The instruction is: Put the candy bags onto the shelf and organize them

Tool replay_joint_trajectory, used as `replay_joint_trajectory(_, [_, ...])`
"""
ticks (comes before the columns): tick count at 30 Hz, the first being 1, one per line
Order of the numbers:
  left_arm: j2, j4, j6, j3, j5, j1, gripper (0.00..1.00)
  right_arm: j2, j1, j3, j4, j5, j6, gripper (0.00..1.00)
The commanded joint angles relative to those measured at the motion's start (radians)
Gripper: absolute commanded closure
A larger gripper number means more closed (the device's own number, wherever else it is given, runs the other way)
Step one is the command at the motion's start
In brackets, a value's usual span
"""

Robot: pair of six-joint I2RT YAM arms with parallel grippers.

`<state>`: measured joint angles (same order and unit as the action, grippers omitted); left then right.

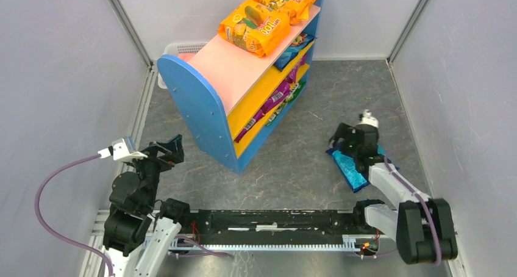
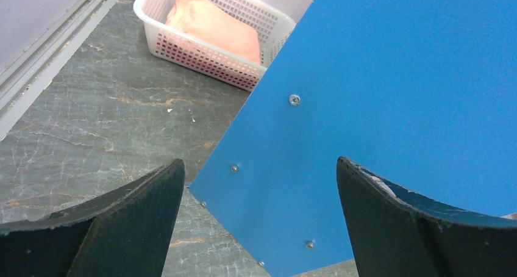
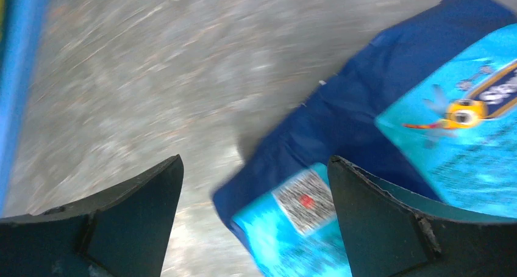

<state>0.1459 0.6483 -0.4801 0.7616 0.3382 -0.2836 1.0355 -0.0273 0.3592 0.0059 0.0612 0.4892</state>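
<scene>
The blue candy bag's end [image 1: 332, 151] nearest the shelf is under my right gripper, so I should slide the bag toward the shelf and grab its opposite end [image 1: 391, 161].
The shelf [image 1: 201, 100] stands at the back centre, with blue side panels, a pink top and yellow boards. Two orange candy bags [image 1: 253, 27] lie on its top; purple, blue and green bags [image 1: 274, 100] fill the inner shelves. One blue candy bag [image 1: 352, 170] lies on the floor at the right, also in the right wrist view [image 3: 390, 136]. My right gripper [image 1: 340, 140] is open just above this bag, its end between the jaws [image 3: 255, 167]. My left gripper [image 1: 174, 147] is open and empty, facing the shelf's blue side panel [image 2: 390, 88].
A white slatted basket [image 2: 207, 45] holding an orange cloth [image 2: 213, 24] sits behind the shelf at the back left [image 1: 183, 48]. Grey walls close in both sides. The rail with the arm bases [image 1: 274, 219] runs along the near edge.
</scene>
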Motion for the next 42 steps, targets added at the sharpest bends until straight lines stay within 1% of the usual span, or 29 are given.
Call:
replay_joint_trajectory(1, [0.023, -0.034, 0.041, -0.002, 0.001, 0.000, 0.00, 0.134, -0.221, 0.085, 0.105, -0.080, 0.083, 0.05])
replay_joint_trajectory(4, [0.023, -0.033, 0.041, -0.002, 0.003, 0.004, 0.00, 0.226, -0.391, 0.204, 0.109, -0.098, 0.040, 0.05])
replay_joint_trajectory(7, [0.022, -0.032, 0.041, -0.004, 0.004, 0.008, 0.00, 0.280, -0.525, 0.334, 0.046, -0.107, -0.053, 0.05])
replay_joint_trajectory(9, [0.021, -0.032, 0.041, -0.004, 0.004, 0.010, 0.00, 0.287, -0.553, 0.395, -0.018, -0.110, -0.089, 0.05])
replay_joint_trajectory(11, [0.019, -0.033, 0.041, -0.003, 0.004, 0.012, 0.00, 0.255, -0.543, 0.411, -0.093, -0.070, -0.097, 0.04])
replay_joint_trajectory(13, [0.016, -0.033, 0.041, -0.004, 0.004, 0.012, 0.00, 0.193, -0.513, 0.398, -0.167, 0.004, -0.118, 0.02])
replay_joint_trajectory(15, [0.011, -0.033, 0.041, -0.004, 0.004, 0.012, 0.00, 0.117, -0.456, 0.360, -0.226, 0.074, -0.129, 0.02])
replay_joint_trajectory(17, [0.009, -0.033, 0.040, -0.004, 0.003, 0.012, 0.00, 0.030, -0.372, 0.311, -0.286, 0.132, -0.126, 0.02])
replay_joint_trajectory(20, [0.008, -0.034, 0.039, -0.003, 0.000, 0.012, 0.00, -0.095, -0.198, 0.236, -0.376, 0.193, -0.133, 0.02])
replay_joint_trajectory(23, [0.005, -0.034, 0.040, -0.004, 0.000, 0.011, 0.00, -0.183, -0.068, 0.189, -0.451, 0.326, -0.119, 0.02])
replay_joint_trajectory(25, [0.004, -0.034, 0.040, -0.004, -0.001, 0.011, 0.00, -0.222, 0.013, 0.161, -0.490, 0.377, -0.083, 0.02])
replay_joint_trajectory(28, [0.009, -0.033, 0.041, -0.004, -0.001, 0.011, 0.00, -0.255, 0.150, 0.103, -0.461, 0.299, -0.074, 0.02])
replay_joint_trajectory(30, [0.016, -0.034, 0.040, -0.004, -0.002, 0.010, 0.00, -0.255, 0.231, 0.072, -0.427, 0.203, -0.070, 0.02])
replay_joint_trajectory(33, [0.020, -0.034, 0.041, -0.004, -0.002, 0.008, 0.00, -0.247, 0.352, 0.019, -0.342, -0.010, -0.066, 0.02])
replay_joint_trajectory(34, [0.022, -0.034, 0.041, -0.003, -0.002, 0.007, 0.00, -0.242, 0.373, -0.003, -0.300, -0.073, -0.068, 0.02])
replay_joint_trajectory(38, [0.021, -0.034, 0.041, -0.004, -0.002, 0.006, 0.00, -0.182, 0.383, -0.052, -0.180, -0.332, -0.075, 0.02])
replay_joint_trajectory(40, [0.021, -0.036, 0.041, -0.004, -0.002, 0.007, 0.00, -0.167, 0.370, -0.078, -0.117, -0.416, -0.059, 0.02])
replay_joint_trajectory(42, [0.021, -0.035, 0.041, -0.003, -0.002, 0.008, 0.00, -0.163, 0.330, -0.090, -0.077, -0.440, -0.038, 0.02])
